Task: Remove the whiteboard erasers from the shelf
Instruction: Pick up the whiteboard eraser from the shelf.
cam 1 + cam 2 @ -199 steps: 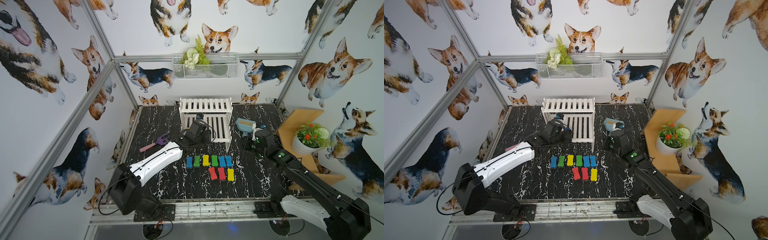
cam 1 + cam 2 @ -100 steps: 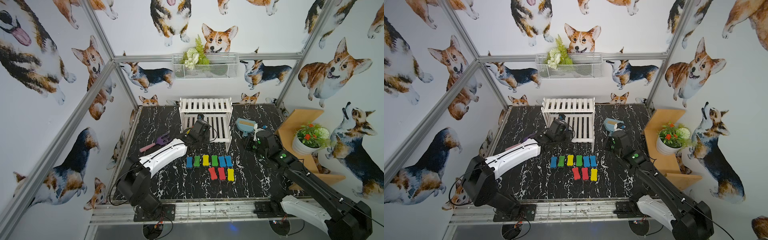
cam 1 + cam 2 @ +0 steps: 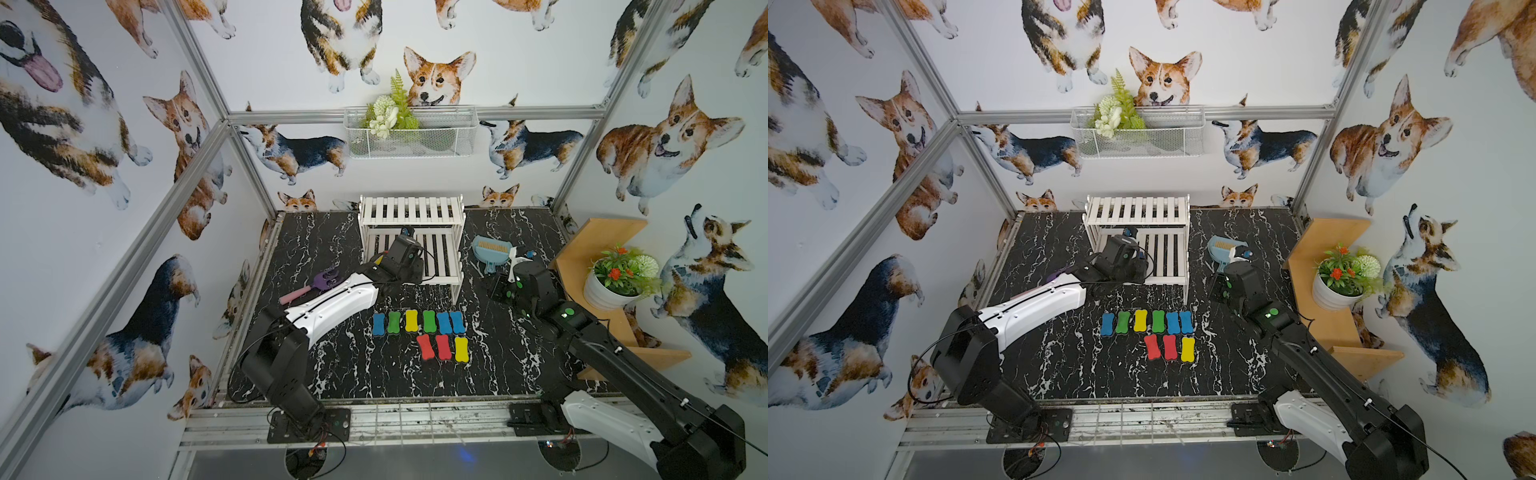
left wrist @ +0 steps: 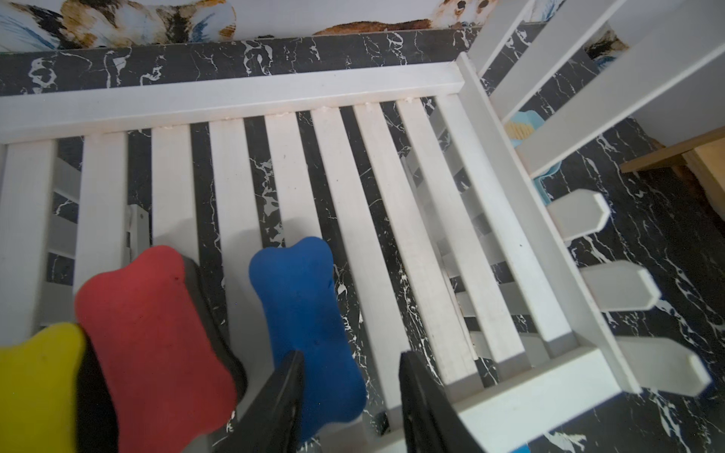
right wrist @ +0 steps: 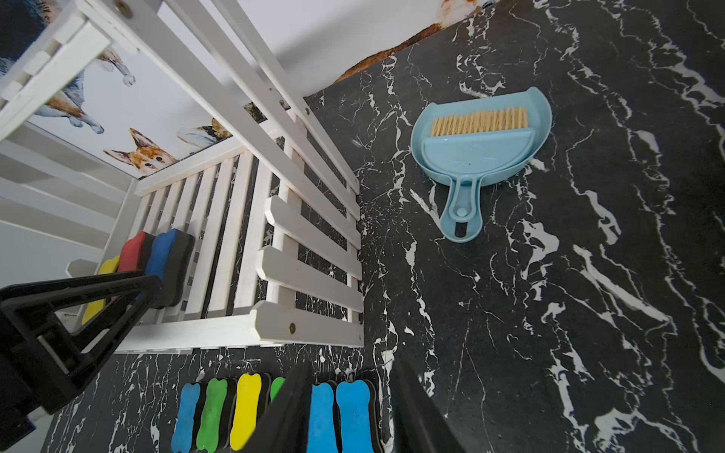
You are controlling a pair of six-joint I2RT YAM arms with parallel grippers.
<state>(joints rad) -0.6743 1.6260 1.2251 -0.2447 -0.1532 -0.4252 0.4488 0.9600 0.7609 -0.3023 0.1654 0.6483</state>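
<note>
The blue eraser's top (image 4: 311, 352) overlaps with one finger of my left gripper, so I should open wider and shift that finger into the gap (image 4: 256, 348) beside the red eraser.
The white shelf (image 3: 411, 210) stands at the back of the marble table. On its lower tier (image 4: 235, 94) lie three whiteboard erasers side by side: yellow (image 4: 35, 392), red (image 4: 153, 337) and blue (image 4: 302, 310). My left gripper (image 4: 351, 357) hovers low over that tier, open, its jaws straddling the near end of the blue eraser; a gap shows on one side. Several more erasers (image 3: 417, 322) lie in two rows on the table in front of the shelf. My right gripper (image 5: 349, 364) hangs open and empty above the table, right of the shelf, over the two light-blue erasers (image 5: 339, 415).
A light-blue dustpan with brush (image 5: 478, 145) lies right of the shelf. A purple and pink tool (image 3: 316, 284) lies at the left. A tan wooden shelf (image 3: 598, 237) with a potted plant (image 3: 611, 286) stands at the right edge. A wire basket (image 3: 409, 133) hangs on the back wall.
My left arm has reached further in over the shelf's lower tier and its jaws have narrowed. The right arm has barely moved.
</note>
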